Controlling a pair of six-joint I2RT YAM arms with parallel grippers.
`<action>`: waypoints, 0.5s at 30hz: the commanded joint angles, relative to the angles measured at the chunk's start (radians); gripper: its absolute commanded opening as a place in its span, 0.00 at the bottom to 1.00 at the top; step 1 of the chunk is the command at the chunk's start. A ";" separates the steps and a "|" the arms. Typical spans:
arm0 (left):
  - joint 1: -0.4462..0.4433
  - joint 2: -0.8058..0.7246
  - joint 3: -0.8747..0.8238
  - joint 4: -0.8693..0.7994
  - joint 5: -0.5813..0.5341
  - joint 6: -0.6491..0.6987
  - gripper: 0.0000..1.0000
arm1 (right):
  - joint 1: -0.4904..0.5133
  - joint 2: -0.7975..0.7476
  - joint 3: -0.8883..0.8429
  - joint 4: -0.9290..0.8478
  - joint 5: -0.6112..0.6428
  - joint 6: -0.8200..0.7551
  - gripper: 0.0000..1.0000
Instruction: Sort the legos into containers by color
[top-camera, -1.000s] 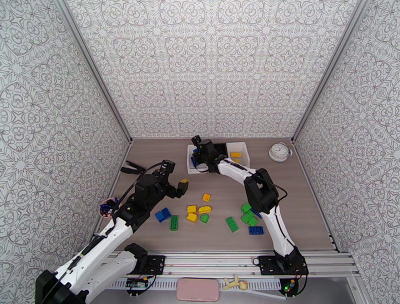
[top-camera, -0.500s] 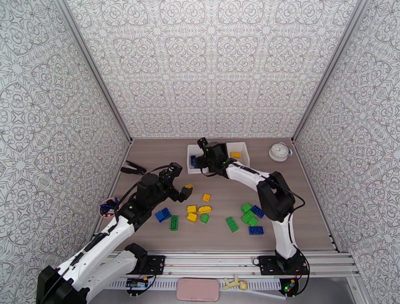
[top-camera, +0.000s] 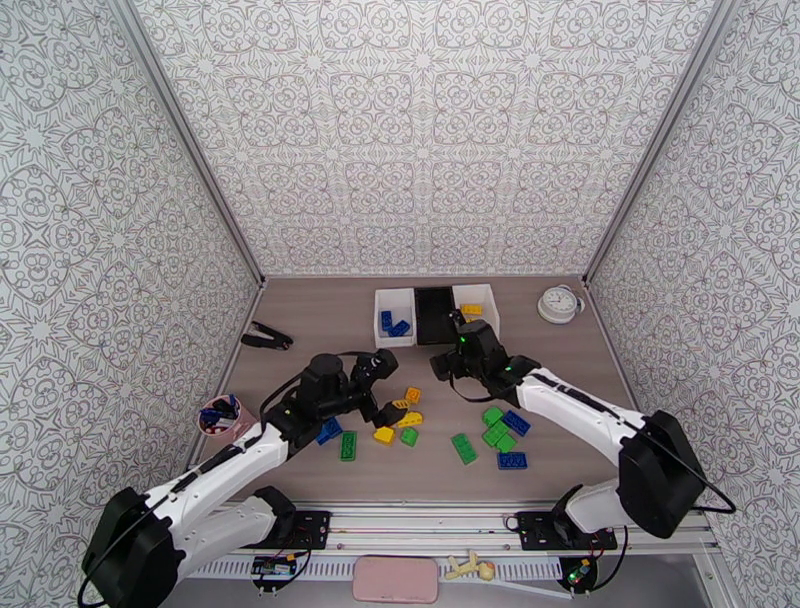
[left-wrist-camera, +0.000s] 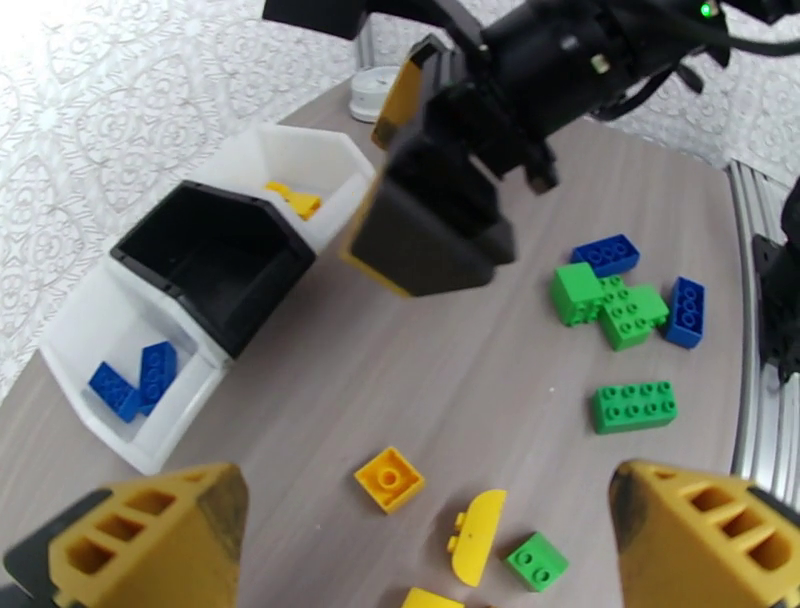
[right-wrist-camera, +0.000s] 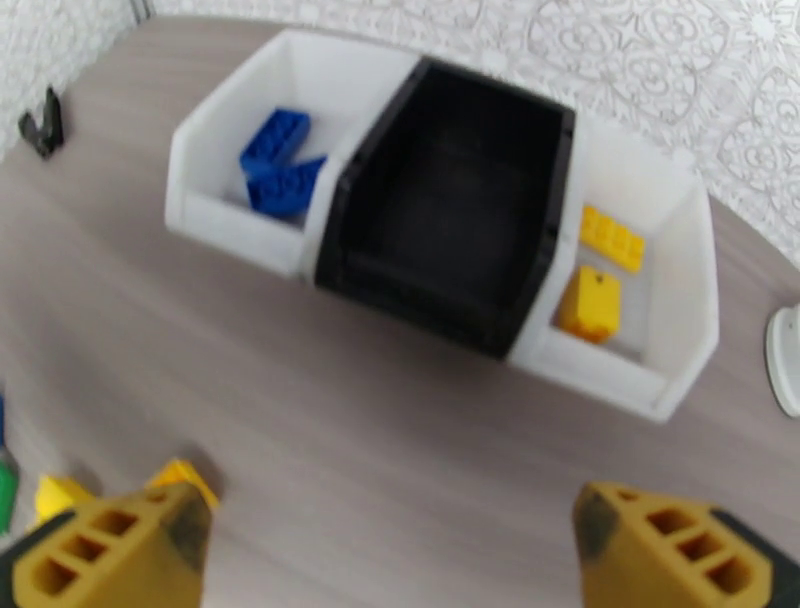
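The tall green lego sticks out from the green cluster toward my open right gripper, so I should carry on moving there until the fingers are on both sides of it and close.
Three containers stand in a row at the back: a white bin (top-camera: 393, 300) with two blue legos (right-wrist-camera: 280, 165), an empty black bin (top-camera: 434, 315), and a white bin (top-camera: 478, 292) with two yellow legos (right-wrist-camera: 610, 240). Loose yellow legos (top-camera: 412, 395), green legos (top-camera: 463, 448) and blue legos (top-camera: 512, 461) lie mid-table. My left gripper (top-camera: 388, 386) hangs open over the yellow pieces, among them a square yellow brick (left-wrist-camera: 390, 478). My right gripper (top-camera: 452, 350) is open and empty, just in front of the bins, facing them (right-wrist-camera: 390, 545).
A round white clock (top-camera: 560, 303) sits at the back right. A pink cup (top-camera: 218, 416) stands at the left edge, and a black clip-like object (top-camera: 266, 338) lies behind it. Metal rails run along the front edge.
My right gripper opened over the left white bin and drew back toward the middle of the table. My left gripper moved right and lower, over the yellow bricks.
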 joint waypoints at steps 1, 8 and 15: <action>-0.010 0.025 -0.029 0.088 0.080 0.028 1.00 | -0.010 -0.046 0.004 -0.277 -0.050 -0.117 1.00; -0.029 0.025 -0.057 0.099 0.100 0.097 1.00 | -0.014 0.020 0.088 -0.604 -0.071 -0.225 1.00; -0.022 0.020 -0.067 0.102 0.132 0.118 1.00 | -0.024 0.154 0.122 -0.693 -0.041 -0.250 0.99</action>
